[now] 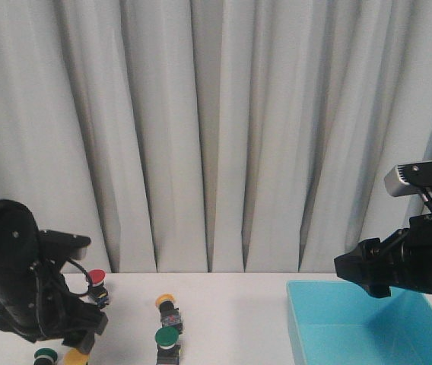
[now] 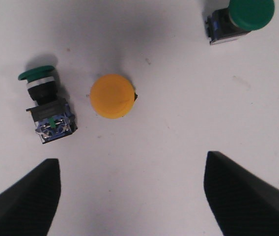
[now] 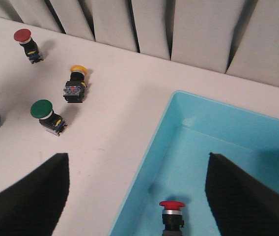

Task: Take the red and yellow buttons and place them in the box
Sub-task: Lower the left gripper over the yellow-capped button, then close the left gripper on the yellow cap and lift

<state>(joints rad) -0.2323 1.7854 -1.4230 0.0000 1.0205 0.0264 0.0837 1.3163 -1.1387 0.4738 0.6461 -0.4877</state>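
The yellow button stands under my left gripper, far from the box (image 1: 364,323), so my left gripper should lift the button (image 1: 77,357) and hand it to my right gripper.
In the left wrist view my left gripper (image 2: 132,196) is open above bare table, its fingers (image 2: 26,196) wide apart. Just ahead of it a yellow button (image 2: 112,96) stands cap up. The front view shows this yellow button (image 1: 75,357) beneath the left arm. Farther back on the table stand a red button (image 1: 96,277) and a second yellow button (image 1: 166,303). My right gripper (image 3: 137,196) hangs open and empty over the near left corner of the light-blue box (image 3: 218,123). Another red button (image 3: 172,211) stands inside the box.
Green-capped buttons are mixed in: one lies on its side (image 2: 43,98) beside the yellow cap, one (image 2: 247,14) stands farther off, and one (image 1: 168,337) sits mid-table. A white curtain (image 1: 216,129) hangs close behind the table. The box (image 1: 353,319) fills the right side.
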